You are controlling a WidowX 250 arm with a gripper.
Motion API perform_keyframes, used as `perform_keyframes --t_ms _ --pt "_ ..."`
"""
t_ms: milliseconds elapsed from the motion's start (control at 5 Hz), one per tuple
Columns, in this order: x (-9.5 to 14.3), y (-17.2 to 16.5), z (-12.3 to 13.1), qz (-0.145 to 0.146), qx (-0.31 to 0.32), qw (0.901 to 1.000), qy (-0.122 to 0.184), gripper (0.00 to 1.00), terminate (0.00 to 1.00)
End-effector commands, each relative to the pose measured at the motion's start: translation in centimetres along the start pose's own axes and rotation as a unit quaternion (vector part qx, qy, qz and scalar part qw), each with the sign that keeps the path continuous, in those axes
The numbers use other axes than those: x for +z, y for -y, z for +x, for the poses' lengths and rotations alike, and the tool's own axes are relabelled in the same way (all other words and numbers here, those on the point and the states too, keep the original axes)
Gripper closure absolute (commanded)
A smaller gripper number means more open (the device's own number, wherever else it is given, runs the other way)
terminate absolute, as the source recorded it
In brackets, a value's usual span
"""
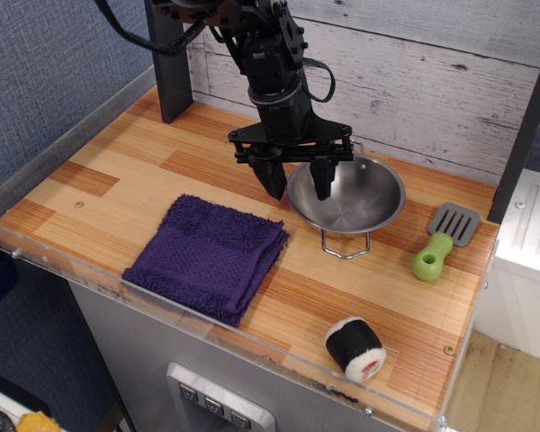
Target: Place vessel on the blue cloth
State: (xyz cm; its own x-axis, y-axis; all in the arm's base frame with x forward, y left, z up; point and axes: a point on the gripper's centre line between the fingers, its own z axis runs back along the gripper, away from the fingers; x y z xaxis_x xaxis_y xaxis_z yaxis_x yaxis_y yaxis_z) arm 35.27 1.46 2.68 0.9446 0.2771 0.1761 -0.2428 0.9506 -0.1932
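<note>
I expect the vessel [346,193] to tilt, with its opposite side dipping, when I lift it, because my gripper straddles just one side of its rim [291,186].
The vessel [355,198], a shiny steel bowl with two wire loop handles, stands on the wooden counter right of centre. The blue cloth [208,256], a folded dark purple-blue towel, lies to its left near the front edge. My gripper [297,186] hangs from the black arm with its jaws open, straddling the bowl's left rim: one finger is outside the rim, the other is inside the bowl. The jaws are narrower than before. The bowl rests on the counter, beside the cloth and not on it.
A spatula with a green handle and grey head [444,240] lies right of the bowl. A sushi roll toy [355,348] sits at the front right. A black post [168,63] stands at the back left. A clear raised rim [63,135] edges the counter.
</note>
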Motion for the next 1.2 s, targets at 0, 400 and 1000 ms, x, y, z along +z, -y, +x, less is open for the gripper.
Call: perform_keyframes --t_ms 0,400,1000 --pt "1.0 0.5 0.4 0.012 -0.007 0.9998 0.014 1.0 0.0" --pt "1.5 1.2 0.1 0.015 -0.013 0.9997 0.011 1.0 0.0" --pt "6.6 1.8 1.1 0.017 -0.048 0.9979 0.04 1.0 0.0"
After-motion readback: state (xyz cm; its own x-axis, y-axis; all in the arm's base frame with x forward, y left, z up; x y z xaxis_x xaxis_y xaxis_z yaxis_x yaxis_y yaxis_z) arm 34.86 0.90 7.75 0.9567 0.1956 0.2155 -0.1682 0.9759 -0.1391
